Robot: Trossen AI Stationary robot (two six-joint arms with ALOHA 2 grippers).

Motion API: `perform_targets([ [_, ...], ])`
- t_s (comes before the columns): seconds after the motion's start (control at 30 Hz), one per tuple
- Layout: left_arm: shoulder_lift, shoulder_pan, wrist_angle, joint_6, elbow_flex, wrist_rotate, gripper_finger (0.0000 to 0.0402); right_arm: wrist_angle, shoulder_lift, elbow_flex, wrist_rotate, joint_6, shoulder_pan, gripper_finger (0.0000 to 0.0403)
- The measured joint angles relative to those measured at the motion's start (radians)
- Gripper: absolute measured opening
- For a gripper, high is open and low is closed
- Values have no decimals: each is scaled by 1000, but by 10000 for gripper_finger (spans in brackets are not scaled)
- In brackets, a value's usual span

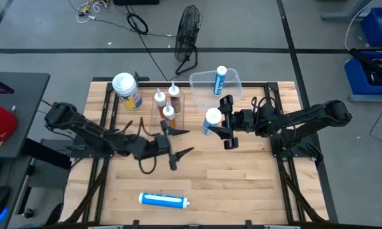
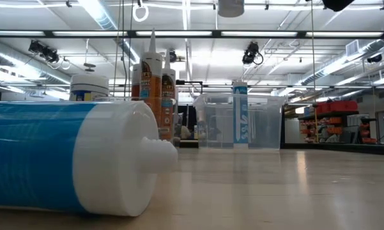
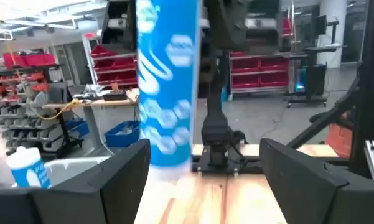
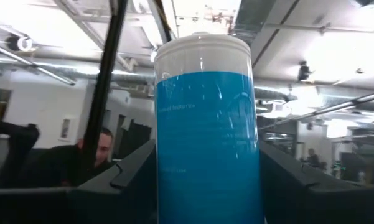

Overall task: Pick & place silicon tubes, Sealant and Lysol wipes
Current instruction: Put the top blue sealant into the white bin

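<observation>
The tube's blue body [image 4: 208, 146] has my right gripper on it some way below the top, so my left gripper should hold the tube while my right gripper moves up to its white top end [image 1: 213, 116].
My right gripper [image 1: 219, 122] is shut on an upright blue tube [image 4: 205, 130] with a white top end [image 1: 211, 117], just in front of the clear bin's near side. My left gripper [image 1: 185, 142] is open and empty near the table's middle. In the left wrist view the held tube [image 3: 168, 81] stands beyond its fingers. A second blue tube [image 1: 221, 76] stands in the clear bin [image 1: 236, 81]. A third [image 1: 164, 201] lies on its side near the front edge. The Lysol wipes canister [image 1: 127, 89] stands upright at the far left, and three orange nozzle-tipped tubes [image 1: 168, 102] stand beside it. My right gripper pinches the tube's blue body [image 4: 168, 186] between its two fingers, below the white top end. The fingers come level from the table's right side and lie across the tube. The tube stands upright and is lifted clear of the table.
Bare wood lies between the arms and the lying tube. The bin stands at the far right of the table's middle. A fan [image 1: 187, 35] and cables lie on the floor beyond the far edge. A person [image 4: 96, 155] shows in the room behind.
</observation>
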Motion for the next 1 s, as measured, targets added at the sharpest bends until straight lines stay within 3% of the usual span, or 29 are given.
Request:
perform_targets([
  [0.4,0,200,-9,-125,46,360,308,-37,13,58,-87,50,-39,226],
  [0.63,3,292,3,-171,47,526,308,-40,101,126,-143,90,-72,226],
  [0.8,9,320,-8,-168,47,550,308,-55,190,217,-212,146,-102,226],
  [1.0,4,318,-48,-129,37,538,306,-109,209,247,-215,146,-109,227],
])
